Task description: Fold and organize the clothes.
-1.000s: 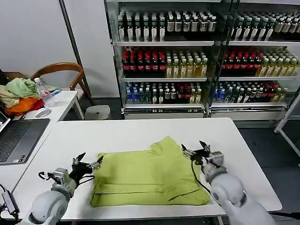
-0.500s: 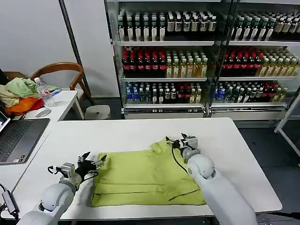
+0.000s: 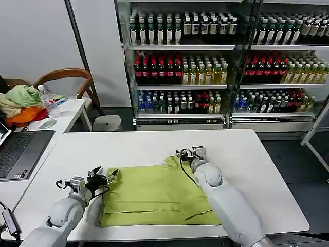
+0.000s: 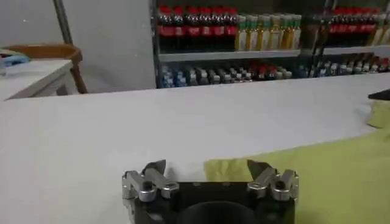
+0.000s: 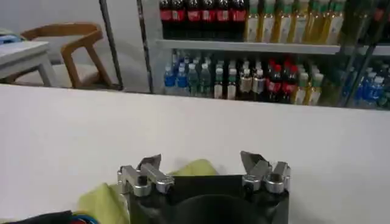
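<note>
The folded T-shirt [image 3: 149,207] shows only a plain outer side [image 3: 141,186], so the robot should expect a hidden white print underneath when it lifts the T-shirt.
The lime yellow-green T-shirt [image 3: 154,193] lies partly folded on the white table [image 3: 128,146], one sleeve [image 3: 175,160] pointing toward the far side. My left gripper [image 3: 105,177] is open, low over the table at the shirt's left edge. In the left wrist view the shirt's corner [image 4: 317,176] reaches between the left gripper's [image 4: 207,167] spread fingers. My right gripper [image 3: 186,153] is open at the far sleeve. In the right wrist view a fold of shirt [image 5: 100,198] lies just under the right gripper [image 5: 200,161], with nothing held.
A side table at the left carries a laptop [image 3: 20,152], a mouse [image 3: 47,123], a water bottle [image 3: 46,100] and a heap of garments [image 3: 20,103]. A wooden chair [image 3: 64,77] and a stool [image 3: 107,122] stand behind. Drink shelves [image 3: 205,67] line the back.
My right gripper has swung from the shirt's right edge over to the far sleeve. The left gripper has crept rightward up to the shirt's left edge. The shirt lies as before.
</note>
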You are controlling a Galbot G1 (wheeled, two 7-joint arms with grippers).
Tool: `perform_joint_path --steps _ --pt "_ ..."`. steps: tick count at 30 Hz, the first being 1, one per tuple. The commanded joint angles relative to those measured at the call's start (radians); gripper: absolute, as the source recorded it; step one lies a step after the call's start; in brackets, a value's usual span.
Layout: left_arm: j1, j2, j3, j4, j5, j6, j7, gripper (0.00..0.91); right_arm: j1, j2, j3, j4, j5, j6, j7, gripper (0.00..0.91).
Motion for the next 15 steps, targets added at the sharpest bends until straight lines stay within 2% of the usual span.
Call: perform_joint_path --steps 1,15 --pt "-0.005 -0.003 0.010 0.012 -0.003 -0.002 0.010 0.050 0.005 0.020 -0.010 -0.043 0.012 -0.016 -0.003 0.000" --pt "0.017 -0.001 0.009 -0.015 -0.004 -0.005 0.023 0.050 -0.002 0.024 -0.001 -0.040 0.012 -0.009 -0.017 0.000"
